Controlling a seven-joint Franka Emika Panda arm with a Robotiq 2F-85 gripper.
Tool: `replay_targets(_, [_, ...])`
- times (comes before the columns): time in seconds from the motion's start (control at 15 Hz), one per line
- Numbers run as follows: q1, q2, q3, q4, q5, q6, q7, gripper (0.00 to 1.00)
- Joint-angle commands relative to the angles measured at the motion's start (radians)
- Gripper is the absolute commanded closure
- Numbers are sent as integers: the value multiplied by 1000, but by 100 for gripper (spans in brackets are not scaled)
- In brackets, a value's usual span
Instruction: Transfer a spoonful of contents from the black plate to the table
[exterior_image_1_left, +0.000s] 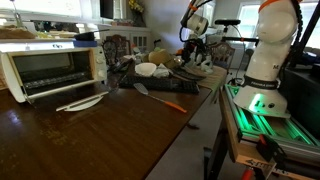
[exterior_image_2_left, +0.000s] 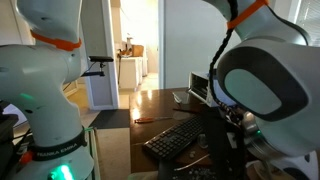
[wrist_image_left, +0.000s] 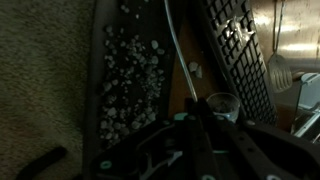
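White pebbles lie next to the keyboard, off the black plate. My gripper should now carry the spoon to the open brown mat (wrist_image_left: 45, 90) and let go of it there.
In the wrist view a black plate (wrist_image_left: 100, 60) lies at the left, holding several small white pebble-like pieces (wrist_image_left: 130, 75). My gripper (wrist_image_left: 196, 118) is at the bottom centre, its fingers shut on the thin metal handle of a spoon (wrist_image_left: 178, 50) that runs up and away along the plate's right edge. The spoon's far end is out of view at the top. In an exterior view the gripper (exterior_image_1_left: 196, 48) hangs low over the cluttered far end of the wooden table (exterior_image_1_left: 90, 135). The wrist picture is dark.
A black keyboard (wrist_image_left: 240, 50) lies right of the spoon, and a small clear cup (wrist_image_left: 222, 104) stands by the gripper. A toaster oven (exterior_image_1_left: 50, 68), a white utensil (exterior_image_1_left: 82, 102), an orange-handled spatula (exterior_image_1_left: 160, 98) and a white bowl (exterior_image_1_left: 147, 69) sit on the table.
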Motion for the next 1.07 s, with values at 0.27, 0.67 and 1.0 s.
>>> replay_targets(0.27, [-115,71,-18,105,-61,-108,-64,98])
replay_targets(0.67, [-179,120,-12,134,-58,-87,-61,98])
replay_targets(1.0, [-232,155,0,155,-66,-85,-59,98])
